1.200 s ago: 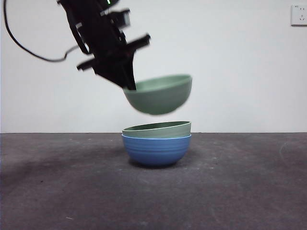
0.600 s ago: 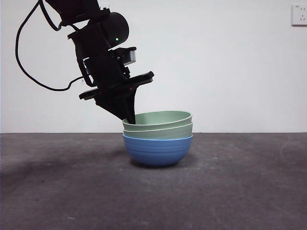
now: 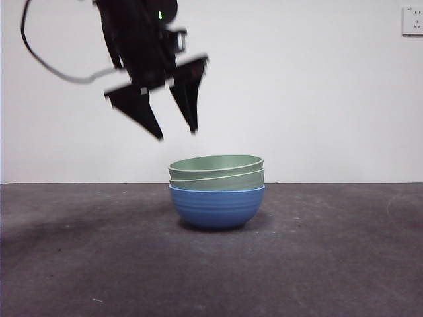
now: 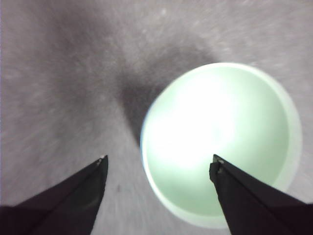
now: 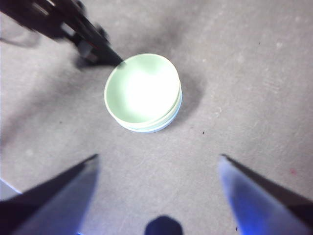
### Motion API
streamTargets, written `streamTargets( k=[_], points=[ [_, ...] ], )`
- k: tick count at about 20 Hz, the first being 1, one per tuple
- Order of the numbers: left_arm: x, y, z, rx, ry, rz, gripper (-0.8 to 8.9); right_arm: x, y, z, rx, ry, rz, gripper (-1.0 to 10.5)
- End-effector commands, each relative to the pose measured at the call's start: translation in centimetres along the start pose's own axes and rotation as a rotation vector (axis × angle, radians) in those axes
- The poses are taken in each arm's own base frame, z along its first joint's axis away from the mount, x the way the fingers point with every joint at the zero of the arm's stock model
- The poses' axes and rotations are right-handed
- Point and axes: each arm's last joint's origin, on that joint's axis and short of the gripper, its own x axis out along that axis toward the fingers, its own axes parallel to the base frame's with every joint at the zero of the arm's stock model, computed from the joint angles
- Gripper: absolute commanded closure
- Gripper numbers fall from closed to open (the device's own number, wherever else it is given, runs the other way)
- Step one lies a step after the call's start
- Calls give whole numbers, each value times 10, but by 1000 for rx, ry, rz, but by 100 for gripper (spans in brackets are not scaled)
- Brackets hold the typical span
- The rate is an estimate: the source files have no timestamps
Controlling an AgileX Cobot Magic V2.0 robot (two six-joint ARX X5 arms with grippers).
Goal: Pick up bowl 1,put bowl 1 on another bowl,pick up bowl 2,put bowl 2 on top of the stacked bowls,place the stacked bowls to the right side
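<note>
The blue bowl [image 3: 217, 209] will come up with the green bowls when I lift the stack by its edge, because the nested rims [image 3: 262, 176] sit close together.
The stacked bowls stand at the table's middle: a blue ribbed bowl [image 3: 217, 207] with two pale green bowls nested in it, the upper one [image 3: 216, 164] sitting slightly proud of the lower [image 3: 218, 180]. My left gripper [image 3: 177, 135] hangs open just above and left of the stack, holding nothing. Its wrist view looks down into the top green bowl [image 4: 220, 142], with the gripper [image 4: 159, 164] open over the bowl's rim. My right gripper [image 5: 156, 159] is open and high above the table, the stack [image 5: 143, 93] well below it and the left arm [image 5: 73, 29] beside the stack.
Dark grey table [image 3: 330, 264] runs wide on both sides of the stack. A white wall stands behind, with a socket [image 3: 412, 20] at the upper right. A black cable [image 3: 46, 63] loops from the left arm.
The left gripper lowered the second green bowl onto the stack, let go of it, and has risen clear with its jaws open.
</note>
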Motion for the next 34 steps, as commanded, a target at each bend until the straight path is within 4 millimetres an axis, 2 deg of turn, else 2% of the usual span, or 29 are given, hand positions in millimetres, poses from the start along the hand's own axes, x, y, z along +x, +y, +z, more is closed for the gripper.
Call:
streamTargets(
  k=[1,4,7,10,14,17,20,24,28,34],
  points=[
    [-44,-5,5,52,-31,2,462,23,-2,5,5,40,-1,466],
    [-97,-12,-1,83,-70,2,462,65,-5,14,24,88,2,466],
    [-143,-17,-18,107,-122,1,462,116,-10,18,48,150,-2,469],
    [-183,-21,-39,115,-172,0,462,170,-16,13,75,219,18,469],
    [-220,-25,-61,123,-224,-2,462,232,-25,1,163,265,60,474],
    [-234,-26,-73,123,-231,-2,463,260,-33,-10,203,301,59,474],
    [-238,-27,-77,124,-235,-2,463,274,-35,-18,216,331,53,487],
    [-238,-27,-77,125,-234,-4,463,276,-35,-19,216,338,57,793],
    [-238,-28,-77,130,-233,-7,463,276,-35,-20,220,344,79,952],
    [-238,-29,-77,131,-233,-8,463,273,-37,-18,224,334,77,959]
  ],
)
